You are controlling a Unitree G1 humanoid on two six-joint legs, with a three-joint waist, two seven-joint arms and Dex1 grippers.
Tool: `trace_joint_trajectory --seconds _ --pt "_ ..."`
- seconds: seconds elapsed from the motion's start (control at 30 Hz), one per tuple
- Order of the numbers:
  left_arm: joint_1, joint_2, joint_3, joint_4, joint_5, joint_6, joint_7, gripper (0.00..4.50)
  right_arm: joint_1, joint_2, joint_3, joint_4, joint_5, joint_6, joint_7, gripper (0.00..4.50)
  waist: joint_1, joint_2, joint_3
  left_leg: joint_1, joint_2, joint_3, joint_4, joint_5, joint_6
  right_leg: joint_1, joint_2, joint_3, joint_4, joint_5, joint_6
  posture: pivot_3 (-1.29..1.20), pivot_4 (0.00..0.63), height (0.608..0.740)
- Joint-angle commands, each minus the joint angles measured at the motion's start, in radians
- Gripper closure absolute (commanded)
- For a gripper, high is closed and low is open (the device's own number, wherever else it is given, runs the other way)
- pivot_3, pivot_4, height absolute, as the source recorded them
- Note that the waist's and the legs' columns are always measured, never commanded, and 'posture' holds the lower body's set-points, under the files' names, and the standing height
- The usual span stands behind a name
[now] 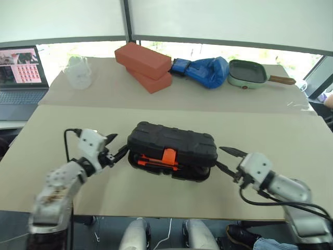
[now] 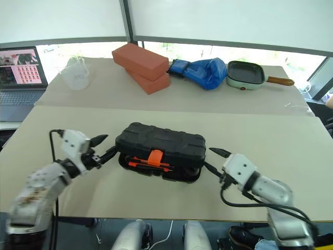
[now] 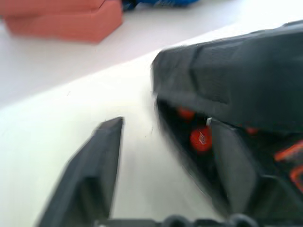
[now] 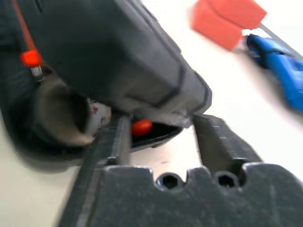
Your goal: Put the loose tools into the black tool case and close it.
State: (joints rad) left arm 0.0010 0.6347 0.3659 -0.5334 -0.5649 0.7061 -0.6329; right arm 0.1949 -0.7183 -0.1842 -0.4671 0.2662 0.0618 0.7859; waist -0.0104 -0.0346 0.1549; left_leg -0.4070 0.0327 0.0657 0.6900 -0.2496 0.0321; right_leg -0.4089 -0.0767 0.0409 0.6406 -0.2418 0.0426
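The orange tools (image 1: 157, 162) are lying low in the front gap, so the lid (image 1: 174, 140) should swing down and lie flat over them when I push it.
The black tool case (image 1: 171, 141) lies mid-table with its lid down but slightly ajar along the front. Its orange latch (image 1: 168, 155) hangs over the gap. Orange parts of the loose tools (image 1: 148, 162) show inside through the gap, and their orange ends (image 3: 201, 138) also appear in the wrist views; I cannot tell which tool is which. My left gripper (image 1: 117, 145) is open at the case's left end, with one finger close to the gap. At the right end my right gripper (image 1: 221, 157) is open, its fingers (image 4: 215, 137) just beside the case's corner.
Along the far side of the table stand two stacked red bricks (image 1: 143, 61), a blue boxing glove (image 1: 208, 70), a green pan (image 1: 248, 74) and a clear plastic jug (image 1: 78, 72). A laptop (image 1: 21, 73) sits far left. Bare table surrounds the case.
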Motion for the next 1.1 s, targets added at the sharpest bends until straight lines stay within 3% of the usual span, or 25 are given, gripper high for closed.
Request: trace_joint_trajectory --seconds 0.03,0.1,0.2,0.3,0.4,0.53,0.67,0.7,0.87,1.1 --pt "-0.015 0.166 0.178 -0.01 -0.321 0.259 -0.123 0.76 0.123 -0.099 -0.097 -0.155 0.2 0.132 0.145 1.46 0.003 0.0 0.0 0.001 0.0 -0.001 0.0 0.0 0.0 0.002 0.0 -0.001 0.0 0.0 0.0 0.0 0.15 0.738" --pt "-0.043 0.238 0.171 0.065 -0.328 0.278 -0.163 0.76 0.171 -0.138 -0.082 -0.171 0.213 0.15 0.193 1.46 0.003 0.0 0.0 0.005 0.0 -0.001 -0.002 0.0 0.0 0.005 0.0 -0.001 -0.001 -0.003 -0.001 0.0 0.15 0.738" --pt "-0.096 0.329 0.064 0.18 -0.252 0.231 -0.244 0.76 0.187 -0.169 -0.025 -0.162 0.163 0.14 0.224 1.46 0.005 0.0 0.0 0.008 -0.001 0.001 -0.002 0.0 0.0 0.006 0.0 -0.001 0.0 -0.006 -0.002 0.0 0.15 0.738" --pt "-0.245 0.367 -0.131 0.367 -0.08 0.045 -0.346 0.7 0.162 -0.176 0.04 -0.165 0.141 0.148 0.236 2.17 0.01 0.0 0.0 0.008 -0.001 0.002 -0.002 0.0 -0.001 0.005 0.001 -0.001 0.0 -0.007 -0.004 0.0 0.15 0.738" --pt "-0.453 0.306 -0.296 0.579 0.075 -0.121 -0.393 1.45 0.114 -0.173 0.1 -0.151 0.117 0.157 0.233 3.2 0.021 -0.001 0.0 0.007 -0.003 0.002 -0.002 0.001 -0.002 0.005 0.001 -0.001 0.0 -0.008 -0.006 0.0 0.15 0.738" --pt "-0.707 0.189 -0.484 0.853 0.265 -0.334 -0.477 2.9 0.029 -0.152 0.182 -0.068 0.056 0.138 0.229 4.48 0.028 -0.003 0.0 0.002 -0.005 0.003 -0.002 0.001 -0.001 0.003 0.001 -0.001 -0.002 -0.005 -0.001 0.0 0.15 0.738" --pt "-0.879 0.053 -0.588 1.111 0.401 -0.542 -0.515 4.34 -0.037 -0.122 0.241 0.011 0.006 0.103 0.231 4.5 0.026 -0.004 0.0 -0.002 -0.006 0.006 -0.001 0.0 0.0 0.003 0.002 -0.003 -0.007 -0.004 0.0 0.0 0.15 0.738" --pt "-0.912 0.019 -0.601 1.167 0.426 -0.583 -0.51 4.48 -0.05 -0.113 0.252 0.025 -0.002 0.098 0.229 4.5 0.026 -0.004 0.0 -0.003 -0.005 0.005 -0.001 0.0 0.0 0.003 0.002 -0.004 -0.008 -0.004 0.001 0.0 0.15 0.738" --pt "-0.965 -0.069 -0.646 1.292 0.508 -0.71 -0.57 4.48 -0.108 -0.054 0.273 0.086 -0.066 0.097 0.159 4.5 0.015 -0.004 0.0 -0.009 -0.005 0.003 0.003 -0.002 0.003 -0.001 0.002 -0.003 -0.01 -0.002 0.003 0.0 0.15 0.738" --pt "-0.844 0.016 -0.656 1.137 0.485 -0.686 -0.795 4.48 -0.231 0.004 0.23 0.183 -0.113 0.121 0.063 4.5 -0.006 -0.004 0.0 -0.009 -0.004 0.002 0.004 -0.003 0.004 -0.002 0.002 0.0 -0.008 -0.001 0.004 0.0 0.15 0.738"
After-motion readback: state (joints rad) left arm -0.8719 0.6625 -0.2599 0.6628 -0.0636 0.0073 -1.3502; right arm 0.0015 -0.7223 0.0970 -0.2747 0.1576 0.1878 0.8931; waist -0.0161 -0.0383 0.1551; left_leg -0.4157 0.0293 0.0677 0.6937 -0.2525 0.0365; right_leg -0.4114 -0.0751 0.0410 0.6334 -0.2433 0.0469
